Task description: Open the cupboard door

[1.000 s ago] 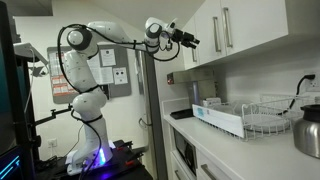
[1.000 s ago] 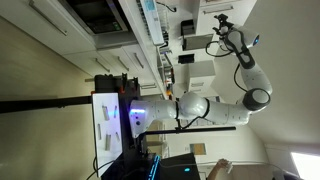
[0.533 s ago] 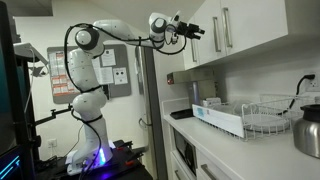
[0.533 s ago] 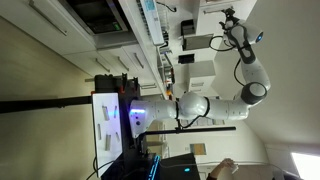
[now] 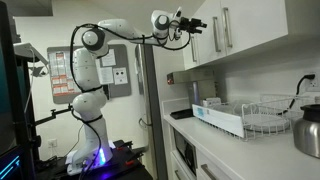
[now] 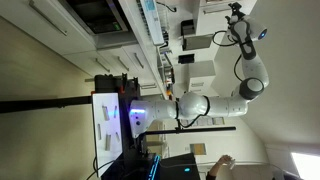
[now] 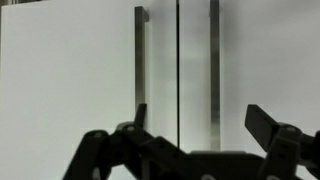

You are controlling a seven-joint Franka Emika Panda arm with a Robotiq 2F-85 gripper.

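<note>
The upright silver handle [image 7: 215,75] is still ahead of the gap between my open fingers, with its narrow width across them. My gripper needs to go on toward the cupboard door [image 7: 238,95] before my fingers close.
In the wrist view two flat white wall-cupboard doors meet at a thin dark seam, each with a vertical silver bar handle. The cupboard door [image 7: 265,55] on the right of the seam carries the handle [image 7: 213,70] that stands ahead of the gap between my fingers; the other handle [image 7: 140,60] is in line with the left fingertip. My gripper [image 7: 200,115] is open and empty, a short way in front of the closed doors. In an exterior view the gripper [image 5: 203,24] is high up, right before the paired handles [image 5: 214,40]. It also shows in an exterior view [image 6: 238,9].
Below the cupboards a counter holds a white dish rack [image 5: 262,118], a white tray [image 5: 218,118] and a metal kettle [image 5: 308,130]. White drawer fronts [image 5: 190,160] sit under the counter. A tall grey panel [image 5: 147,100] stands beside the arm's base [image 5: 85,150].
The arm has stretched out and up. The gripper has moved closer to the cupboard doors and now sits a short way in front of the handles. It has stayed open.
</note>
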